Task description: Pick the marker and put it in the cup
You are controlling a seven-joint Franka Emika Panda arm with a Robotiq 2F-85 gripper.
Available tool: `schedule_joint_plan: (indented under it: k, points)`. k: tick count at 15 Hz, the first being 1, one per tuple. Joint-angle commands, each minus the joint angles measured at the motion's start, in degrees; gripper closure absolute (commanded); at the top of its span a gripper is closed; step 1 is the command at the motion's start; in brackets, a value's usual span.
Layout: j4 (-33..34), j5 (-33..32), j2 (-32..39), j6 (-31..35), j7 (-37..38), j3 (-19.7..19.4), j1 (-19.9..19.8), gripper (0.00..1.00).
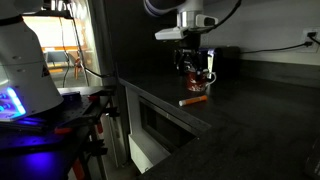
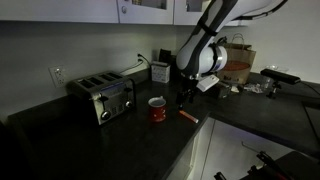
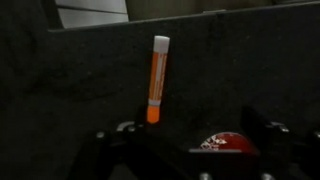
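Observation:
I should go on lowering my gripper over the orange end (image 3: 153, 114) until my fingers are on both sides of it before I close them, because the marker's narrow width (image 3: 158, 78) lines up with my open fingers.
The marker (image 3: 158, 80) is a thin orange pen with a pale end, lying flat on the dark counter. It also shows in both exterior views (image 1: 193, 100) (image 2: 187, 117). The cup (image 1: 198, 76) is a small red-brown patterned mug standing just behind the marker in one exterior view and to the marker's left in an exterior view (image 2: 157, 109). Only its top shows at the bottom of the wrist view (image 3: 228, 143). My gripper (image 3: 190, 142) (image 1: 194, 58) (image 2: 186, 96) is open and empty. It hovers above the counter over the cup and marker.
A silver toaster (image 2: 102, 96) stands at the left of the counter. A dark container (image 2: 160, 72) stands by the back wall. Boxes and clutter (image 2: 240, 62) sit at the far right. The counter's front edge (image 1: 200, 125) runs close below the marker.

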Motion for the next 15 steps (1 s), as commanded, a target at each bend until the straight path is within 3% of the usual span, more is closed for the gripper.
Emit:
schedule_joint_plan:
  k: [1, 9, 10, 11, 12, 15]
  points:
    - [5.4, 0.7, 6.3, -0.1, -1.8, 3.0, -3.9, 0.00]
    - [13.5, -1.5, 15.0, -1.2, -2.9, 4.8, -8.6, 0.03]
    - [14.0, -1.3, 15.5, -1.5, -3.5, 5.3, -9.2, 0.08]
    - [14.5, -1.9, 16.0, -1.6, -3.8, 5.2, -9.2, 0.28]
    - [14.9, -2.2, 16.4, -1.7, -4.0, 5.3, -9.4, 0.29]
    - [15.6, -3.8, 16.8, -1.9, -4.7, 5.0, -9.7, 0.51]
